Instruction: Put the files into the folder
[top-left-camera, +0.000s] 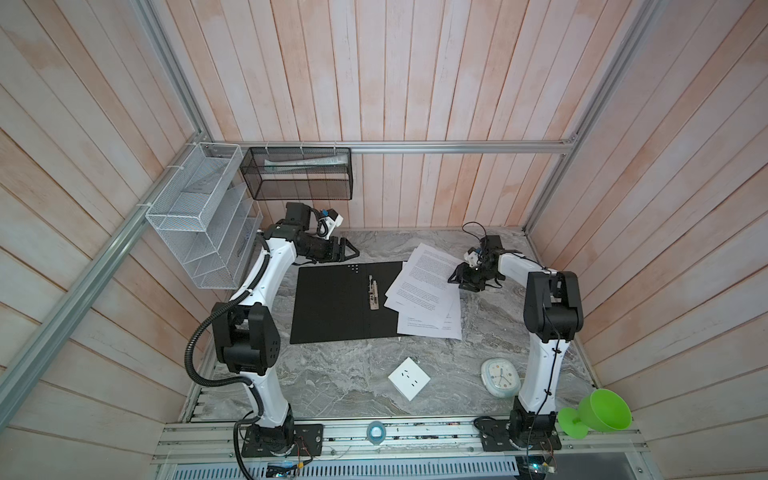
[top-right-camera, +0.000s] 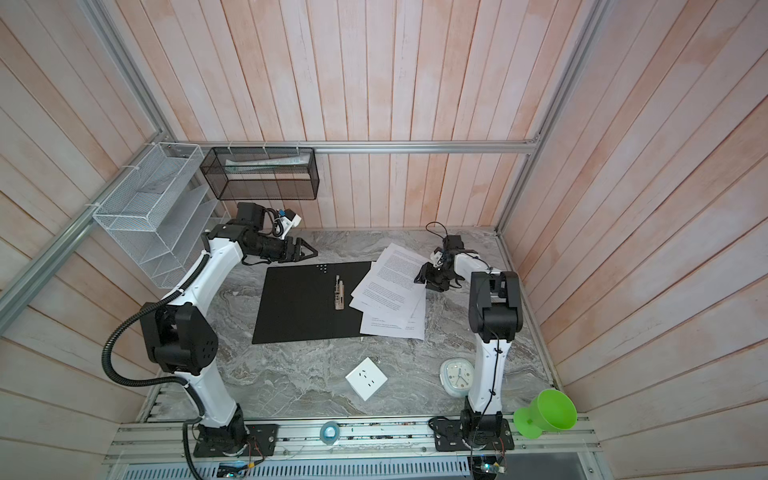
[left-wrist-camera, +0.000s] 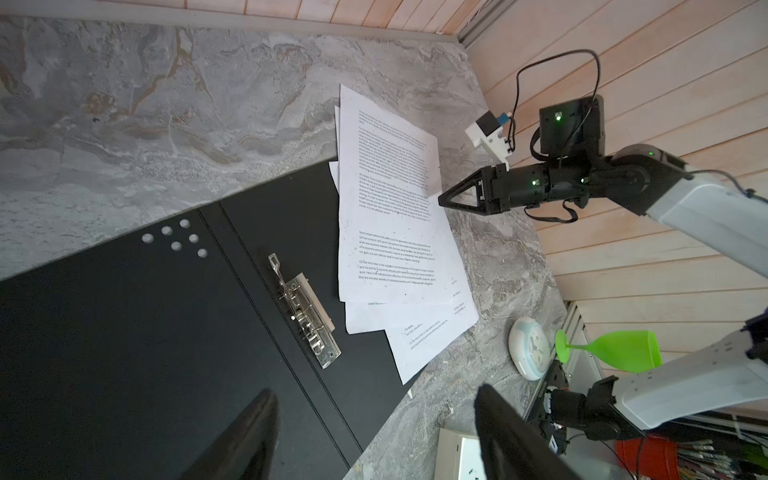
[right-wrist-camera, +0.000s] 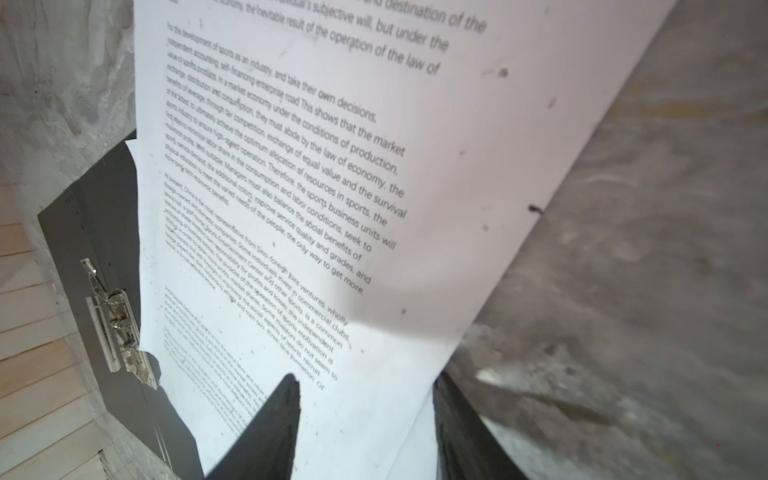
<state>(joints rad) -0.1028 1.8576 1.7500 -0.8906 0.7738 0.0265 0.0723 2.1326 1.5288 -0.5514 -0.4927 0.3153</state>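
I should slide the files across the folder toward the metal clip (top-left-camera: 372, 293) with my right gripper, because the fanned files reach (top-left-camera: 442, 317) over the folder's edge onto the marble.
The folder (top-left-camera: 332, 307) (top-right-camera: 299, 307) lies open and flat on the marble table, black inside up, with its metal clip (top-left-camera: 373, 296) (left-wrist-camera: 303, 316) near the spine. The files (top-left-camera: 424, 286) (top-right-camera: 390, 286) (left-wrist-camera: 390, 232), a few printed white sheets, lie fanned over the folder's right side and onto the table. My right gripper (top-left-camera: 453, 277) (top-right-camera: 417, 279) (right-wrist-camera: 365, 376) is open at the top sheet's right edge, one finger over the paper and the other at its slightly raised edge. My left gripper (top-left-camera: 353, 251) (top-right-camera: 313, 251) (left-wrist-camera: 374, 390) hangs open and empty above the folder's back left corner.
A white socket plate (top-left-camera: 409, 378), a pale round clock (top-left-camera: 498, 377) and a green plastic goblet (top-left-camera: 598, 413) sit toward the table's front. A white mesh rack (top-left-camera: 199, 216) and a black mesh basket (top-left-camera: 299, 178) hang at the back left.
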